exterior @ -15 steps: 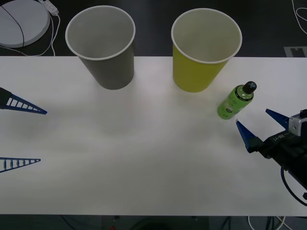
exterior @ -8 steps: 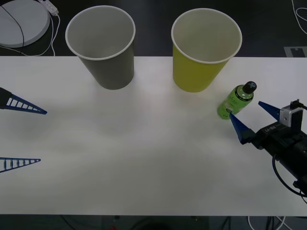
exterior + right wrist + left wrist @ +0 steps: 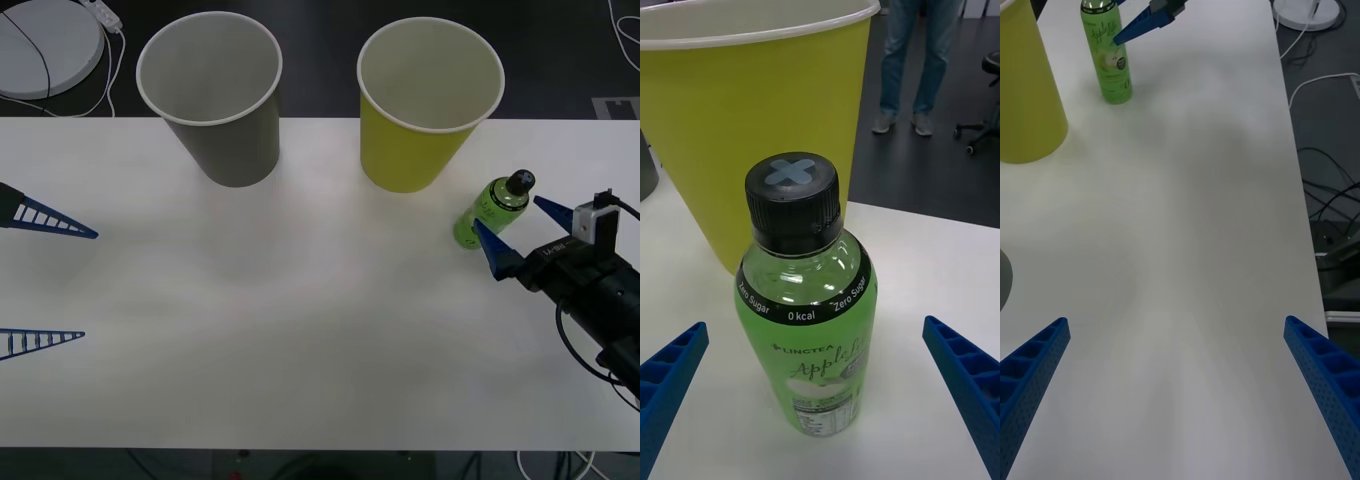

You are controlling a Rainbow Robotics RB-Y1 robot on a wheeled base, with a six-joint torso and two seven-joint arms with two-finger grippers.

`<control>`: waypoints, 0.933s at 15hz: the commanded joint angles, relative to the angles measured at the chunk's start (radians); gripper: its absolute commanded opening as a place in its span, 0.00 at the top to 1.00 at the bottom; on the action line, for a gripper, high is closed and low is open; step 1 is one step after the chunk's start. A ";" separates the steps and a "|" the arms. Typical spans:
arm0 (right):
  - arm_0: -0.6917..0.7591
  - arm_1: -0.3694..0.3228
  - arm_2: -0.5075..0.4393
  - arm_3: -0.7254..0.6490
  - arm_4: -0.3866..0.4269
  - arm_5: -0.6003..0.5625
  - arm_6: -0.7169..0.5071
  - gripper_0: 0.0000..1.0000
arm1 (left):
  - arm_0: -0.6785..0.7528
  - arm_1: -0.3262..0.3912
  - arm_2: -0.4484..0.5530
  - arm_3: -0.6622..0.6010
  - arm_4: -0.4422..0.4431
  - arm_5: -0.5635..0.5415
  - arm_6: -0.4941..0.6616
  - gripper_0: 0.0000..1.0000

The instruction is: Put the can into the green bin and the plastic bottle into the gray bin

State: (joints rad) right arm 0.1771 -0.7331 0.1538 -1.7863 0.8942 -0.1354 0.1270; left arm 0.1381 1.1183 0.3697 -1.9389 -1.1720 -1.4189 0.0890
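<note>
I expect the plastic bottle (image 3: 492,212) to lean against the inside of the gray bin when I drop it in, because the gray bin's opening (image 3: 210,68) is much wider than the bottle.
The plastic bottle (image 3: 492,210), green with a black cap, stands upright on the white table just right of the green bin (image 3: 425,100). My right gripper (image 3: 508,216) is open at the bottle. Its blue fingers (image 3: 670,379) flank the bottle (image 3: 806,322) with gaps on both sides. The gray bin (image 3: 212,95) stands at the back left, with nothing visible inside. My left gripper (image 3: 88,285) hangs open at the table's left edge. In the left wrist view the bottle (image 3: 1106,56) and green bin (image 3: 1026,90) lie far off. The can is out of view.
The white table (image 3: 300,330) stretches wide in front of both bins. A round white device (image 3: 45,45) with cables lies beyond the back left corner. Cables (image 3: 1330,172) run on the floor beside the table. A person's legs (image 3: 914,60) stand in the room behind.
My right gripper has moved forward and left toward the bottle, so its open fingers now reach both sides of it. The left arm, the bottle and both bins have not moved.
</note>
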 commanded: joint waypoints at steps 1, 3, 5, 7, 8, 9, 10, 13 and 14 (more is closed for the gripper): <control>-0.047 0.015 0.018 0.045 0.012 0.007 0.000 0.00 | 0.000 0.000 0.000 0.000 0.000 0.000 0.000 0.00; -0.071 0.024 0.027 0.068 0.018 0.008 0.000 0.00 | 0.000 0.000 0.000 0.000 0.000 0.000 0.000 0.00; -0.090 0.029 0.036 0.080 0.023 0.011 -0.001 0.00 | 0.000 0.000 0.000 0.000 0.000 0.000 0.000 0.00; -0.108 0.029 0.049 0.090 0.025 0.019 -0.001 0.00 | 0.000 0.000 0.000 0.000 0.000 0.000 0.000 0.00; -0.114 0.029 0.053 0.093 0.023 0.022 -0.003 0.00 | 0.000 0.000 0.000 0.000 0.000 0.000 0.000 0.00; -0.120 0.029 0.058 0.093 0.023 0.026 -0.006 0.00 | 0.000 0.000 0.000 0.000 0.000 0.000 0.000 0.00; -0.123 0.029 0.061 0.093 0.025 0.028 -0.007 0.00 | 0.000 0.000 0.000 0.000 0.000 0.000 0.000 0.00; -0.133 0.029 0.069 0.093 0.023 0.039 -0.012 0.00 | 0.000 0.000 0.000 0.000 0.000 0.000 0.000 0.00; -0.134 0.029 0.072 0.093 0.023 0.042 -0.014 0.00 | 0.000 0.000 0.000 0.000 0.000 0.000 0.000 0.00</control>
State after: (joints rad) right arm 0.0440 -0.7041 0.2235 -1.6934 0.9177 -0.0960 0.1149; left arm 0.1381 1.1183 0.3697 -1.9389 -1.1720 -1.4189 0.0890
